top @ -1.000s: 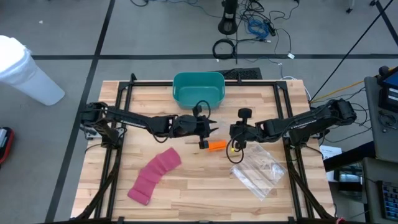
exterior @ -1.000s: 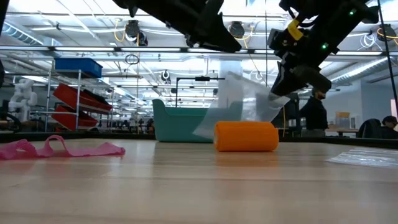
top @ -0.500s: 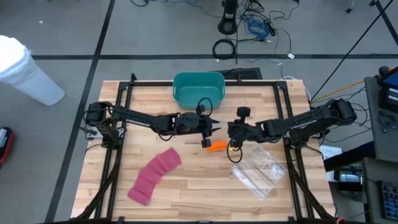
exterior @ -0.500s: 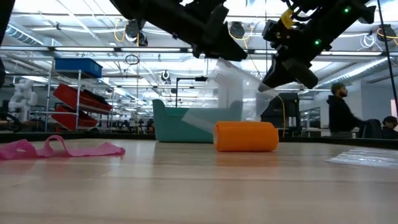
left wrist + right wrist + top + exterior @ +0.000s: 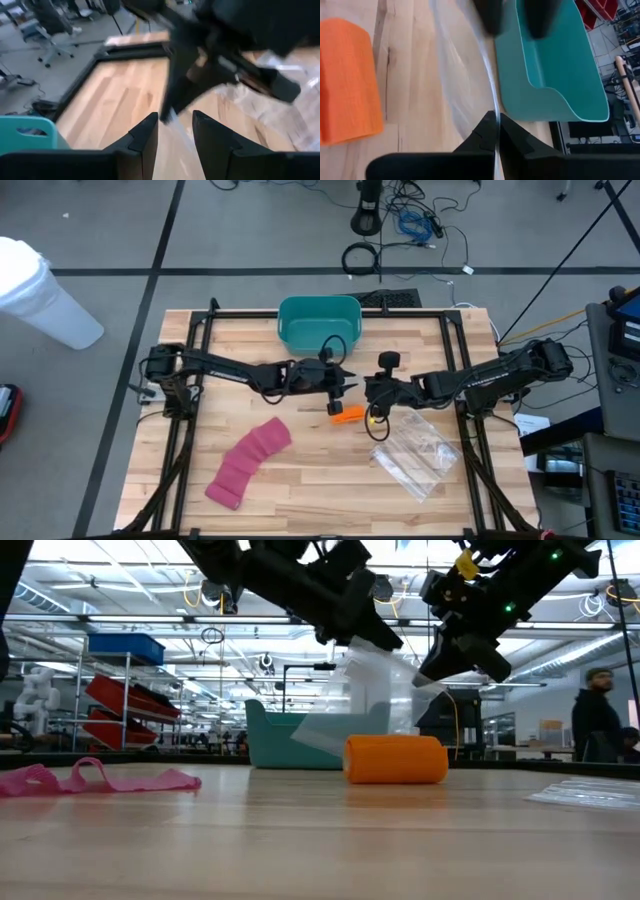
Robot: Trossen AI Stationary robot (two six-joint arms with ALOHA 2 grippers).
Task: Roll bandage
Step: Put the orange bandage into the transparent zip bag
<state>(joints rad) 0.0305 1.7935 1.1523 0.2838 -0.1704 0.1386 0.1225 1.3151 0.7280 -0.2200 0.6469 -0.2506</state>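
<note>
Next, I back my left gripper off, tilt it down and pinch the bag's edge from above, because it meets the clear bag's upper edge [image 5: 366, 647] almost level and crowds my right gripper.
An orange rolled bandage [image 5: 348, 415] lies on its side at mid-table; it also shows in the low view [image 5: 396, 759] and the right wrist view [image 5: 347, 80]. A pink bandage [image 5: 248, 462] lies unrolled on the near left. My right gripper [image 5: 368, 394] is shut on a clear plastic bag [image 5: 365, 690], held up just beyond the orange roll. My left gripper [image 5: 347, 385] is open, with its fingers [image 5: 490, 15] close to the bag's upper edge, facing the right gripper. My right gripper [image 5: 495, 117] pinches the clear bag's thin edge [image 5: 492, 102] between its two fingers. It slants steeply down from the table's right. The bag hangs slack below the fingers [image 5: 440, 665]; the orange roll hides whether its lower end rests on the table. My left gripper [image 5: 175, 122] has a sliver of the bag's edge [image 5: 167, 117] between its open fingers; I cannot tell whether they touch it.
A teal bin [image 5: 318, 323] stands at the far middle, just beyond both grippers. More clear plastic bags [image 5: 415, 455] lie on the near right. People move in the room behind the table [image 5: 597, 720].
My left gripper has moved toward the table's right, closer to the right gripper and the bag. My right gripper has risen a little with the bag. The orange roll and the pink bandage have stayed put.
</note>
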